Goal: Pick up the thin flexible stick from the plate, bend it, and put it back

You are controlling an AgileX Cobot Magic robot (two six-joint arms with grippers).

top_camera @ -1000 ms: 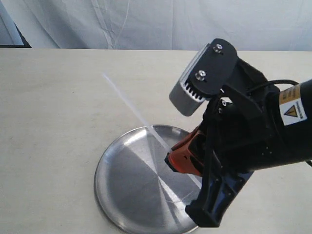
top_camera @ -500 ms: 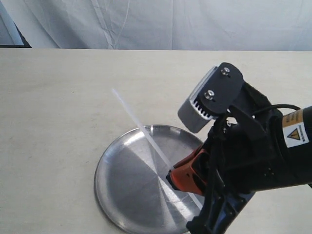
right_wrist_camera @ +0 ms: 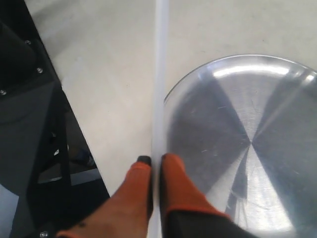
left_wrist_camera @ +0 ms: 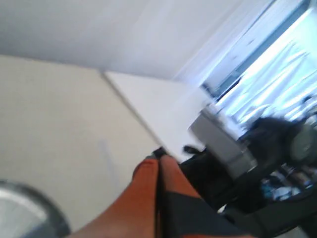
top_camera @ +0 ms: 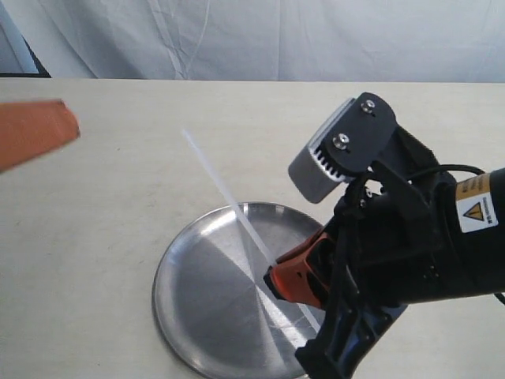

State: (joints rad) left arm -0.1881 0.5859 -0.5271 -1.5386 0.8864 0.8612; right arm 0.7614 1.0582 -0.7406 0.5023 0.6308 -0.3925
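Note:
Next, I tip the stick up and open my left gripper around the stick's upper part (top_camera: pixel 207 166), because the stick's loose end (top_camera: pixel 187 136) lies away from my closed left gripper.
The thin flexible stick (top_camera: pixel 225 190) is a translucent whitish strip held straight and slanting up over the silver plate (top_camera: pixel 197 292). My right gripper (top_camera: pixel 272 278) is shut on its lower part above the plate's middle. The right wrist view shows the stick (right_wrist_camera: pixel 161 74) running out from between the orange fingers (right_wrist_camera: pixel 173 186), with my right gripper (right_wrist_camera: pixel 156 161) beside the plate's rim (right_wrist_camera: pixel 171 94). My left gripper (top_camera: pixel 69 126) comes in blurred at the far left, apart from the stick's free end. In its own view the left gripper (left_wrist_camera: pixel 158 161) is shut with nothing in it.
The plate rests near the front edge of a pale beige table (top_camera: pixel 102 205). A white cloth backdrop (top_camera: pixel 260 35) hangs behind the table. The bulky black right arm (top_camera: pixel 426 237) covers the plate's right side.
The orange tip of my left gripper has entered the exterior view at the far left. The right gripper and the stick have barely shifted in the last half second.

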